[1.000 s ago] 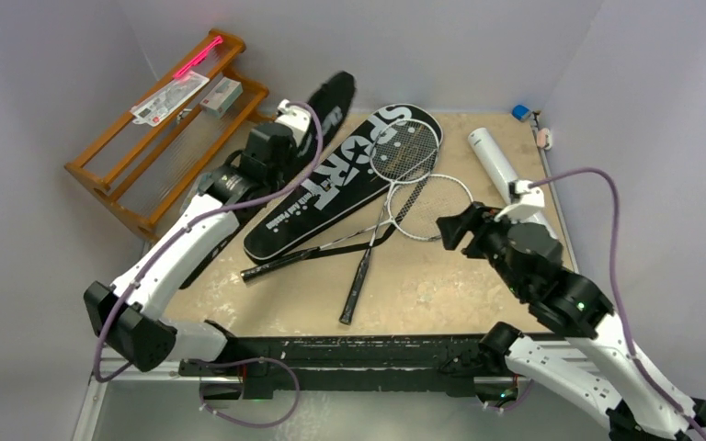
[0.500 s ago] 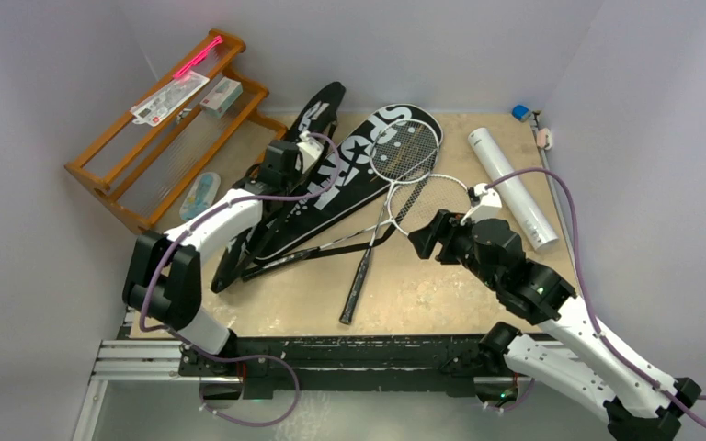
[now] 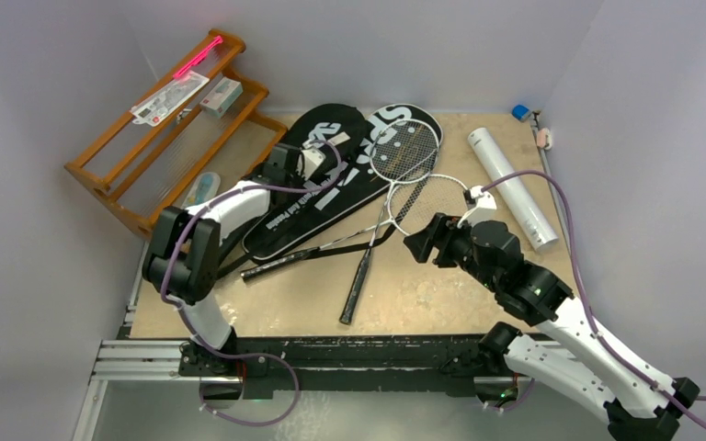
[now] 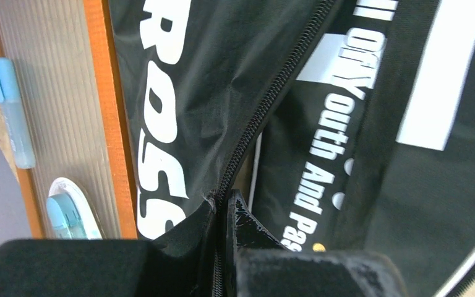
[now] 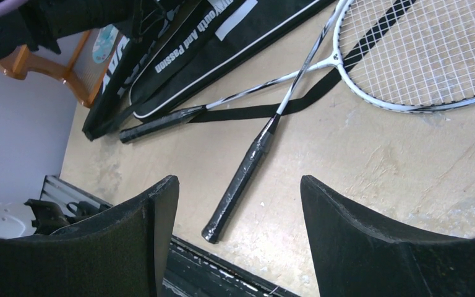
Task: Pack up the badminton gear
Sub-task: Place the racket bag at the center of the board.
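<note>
Next, I will move the CROSSWAY cover away from the wooden rack (image 3: 208, 157) with my left gripper, as the SPORT cover (image 3: 362, 152) beside it still needs to shift toward the center of the board.
My left gripper (image 3: 311, 158) is shut on the zipper edge of the black "CROSSWAY" cover (image 3: 331, 129), which it holds beside the black "SPORT" cover (image 3: 368, 179), overlapping only its edge. In the left wrist view the fingertips (image 4: 235, 210) pinch the zipper seam of the CROSSWAY cover (image 4: 179, 93). Two thin rackets lie crossed: one (image 3: 404, 142) partly on the SPORT cover, one (image 3: 434, 207) on the table. My right gripper (image 3: 420, 246) is open and empty above their shafts; one black handle (image 5: 241, 176) shows between its fingers. A long white tube (image 3: 513, 188) lies at the right. No shuttlecocks show.
An orange-brown wooden rack (image 3: 119, 156) stands at the back left with packets and a pink stick (image 3: 193, 60). Blue items (image 3: 198, 193) lie on its lower shelf. Small blue (image 3: 521, 112) and pink (image 3: 542, 138) objects sit at the back right corner. Walls close in on both sides.
My left gripper has lowered the CROSSWAY cover toward the table, beside the SPORT cover. My right gripper has moved left toward the rackets.
</note>
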You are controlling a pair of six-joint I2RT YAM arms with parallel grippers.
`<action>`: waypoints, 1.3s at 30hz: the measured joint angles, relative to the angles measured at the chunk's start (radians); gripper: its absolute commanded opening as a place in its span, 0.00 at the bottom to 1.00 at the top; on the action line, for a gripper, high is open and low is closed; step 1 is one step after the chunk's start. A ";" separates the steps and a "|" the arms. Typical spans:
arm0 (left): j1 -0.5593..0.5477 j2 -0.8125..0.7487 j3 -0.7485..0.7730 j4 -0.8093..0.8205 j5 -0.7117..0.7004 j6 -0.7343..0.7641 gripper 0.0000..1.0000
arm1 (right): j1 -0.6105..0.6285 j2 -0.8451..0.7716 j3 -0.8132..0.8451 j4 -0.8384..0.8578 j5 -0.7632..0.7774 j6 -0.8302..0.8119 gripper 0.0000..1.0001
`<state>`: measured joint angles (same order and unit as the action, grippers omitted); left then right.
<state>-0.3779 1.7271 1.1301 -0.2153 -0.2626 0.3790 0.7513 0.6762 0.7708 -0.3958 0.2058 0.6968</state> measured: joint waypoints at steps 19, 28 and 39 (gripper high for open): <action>0.057 0.220 0.159 -0.120 0.153 -0.082 0.00 | 0.000 -0.023 -0.003 0.005 -0.017 0.000 0.74; 0.039 0.239 0.245 -0.246 0.522 -0.129 0.00 | 0.000 -0.029 -0.003 0.005 -0.017 0.000 0.74; -0.063 0.274 0.317 -0.369 0.521 -0.248 0.00 | 0.000 0.116 -0.003 0.015 0.019 0.097 0.68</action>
<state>-0.4412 2.0014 1.4471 -0.5838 0.2588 0.1310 0.7517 0.7918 0.7681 -0.3809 0.2253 0.7933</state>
